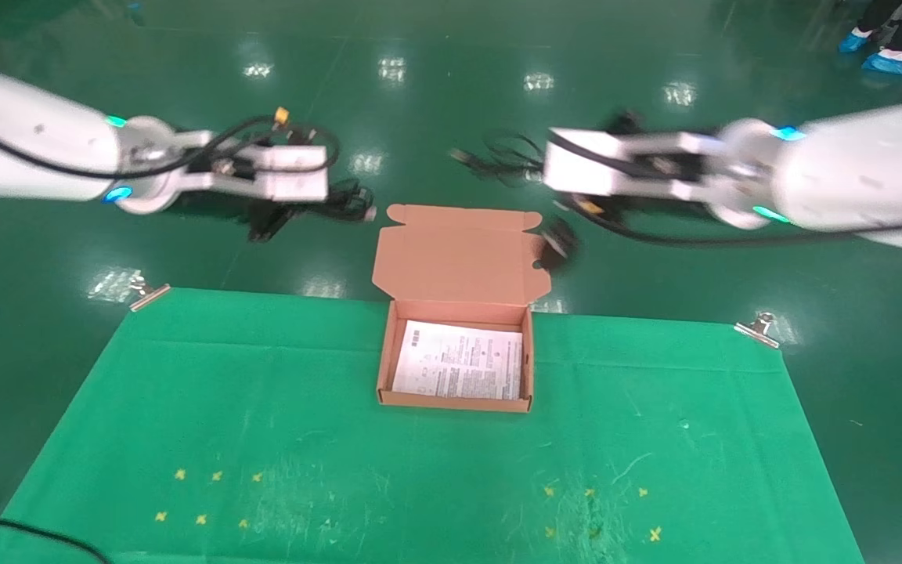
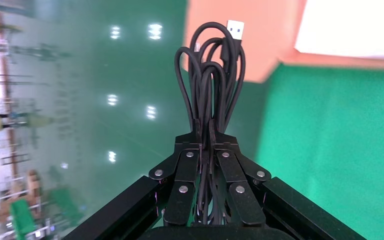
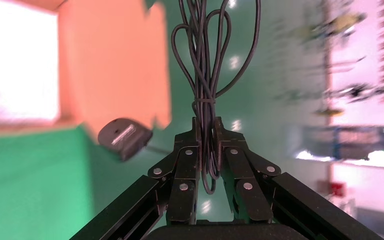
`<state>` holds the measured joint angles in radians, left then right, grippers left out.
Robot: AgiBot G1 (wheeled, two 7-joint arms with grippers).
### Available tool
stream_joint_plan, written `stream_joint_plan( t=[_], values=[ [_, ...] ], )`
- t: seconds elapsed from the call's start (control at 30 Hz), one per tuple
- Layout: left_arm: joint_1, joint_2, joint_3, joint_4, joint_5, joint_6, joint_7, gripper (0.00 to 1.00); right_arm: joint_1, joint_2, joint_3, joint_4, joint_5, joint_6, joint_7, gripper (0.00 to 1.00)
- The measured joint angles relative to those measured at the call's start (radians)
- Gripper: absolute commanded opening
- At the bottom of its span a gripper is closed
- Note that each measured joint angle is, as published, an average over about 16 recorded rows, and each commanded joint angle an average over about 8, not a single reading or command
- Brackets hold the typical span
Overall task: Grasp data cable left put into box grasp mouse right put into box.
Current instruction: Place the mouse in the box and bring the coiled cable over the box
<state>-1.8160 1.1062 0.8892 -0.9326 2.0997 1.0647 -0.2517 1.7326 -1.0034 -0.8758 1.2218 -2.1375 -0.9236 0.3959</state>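
Next, my left gripper moves back with the data cable while my right gripper puts the mouse (image 1: 558,241) in first, because both grippers are crowding toward the small box (image 1: 458,360).
The box (image 1: 455,404) stands open on the green cloth, its lid (image 1: 459,254) leaning back and a white leaflet (image 1: 459,362) lying inside. My left gripper (image 1: 339,197) hovers behind the box on its left. In the left wrist view it (image 2: 206,134) is shut on the data cable (image 2: 211,75), whose silvery plug (image 2: 236,29) points away. My right gripper (image 1: 535,166) hovers behind the box on its right. In the right wrist view it (image 3: 206,125) is shut on the mouse's cord loops (image 3: 205,75). The mouse (image 1: 559,241) dangles below, beside the lid's right edge, and also shows in the right wrist view (image 3: 125,138).
The green cloth (image 1: 263,439) is clipped to the table at the back corners (image 1: 147,294) (image 1: 760,327). Yellow crosses (image 1: 208,497) (image 1: 600,509) mark it left and right near the front. Glossy green floor lies beyond the table.
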Motion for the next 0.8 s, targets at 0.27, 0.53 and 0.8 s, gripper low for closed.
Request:
stream_joint_plan(
  t=[0.27, 0.53, 0.8],
  values=[
    [-0.03, 0.053, 0.011, 0.013, 0.061, -0.036, -0.038, 0.0, 0.073, -0.158, -0.017, -0.152, -0.058, 0.073, -0.047, 0.0],
    [-0.02, 0.021, 0.026, -0.027, 0.097, -0.02, -0.046, 0.0, 0.081, -0.215, -0.037, -0.208, -0.082, 0.068, -0.055, 0.0],
    [0.01, -0.047, 0.049, -0.099, 0.154, 0.039, -0.089, 0.0, 0.045, -0.253, -0.063, -0.241, -0.083, 0.057, -0.065, 0.0]
  ],
)
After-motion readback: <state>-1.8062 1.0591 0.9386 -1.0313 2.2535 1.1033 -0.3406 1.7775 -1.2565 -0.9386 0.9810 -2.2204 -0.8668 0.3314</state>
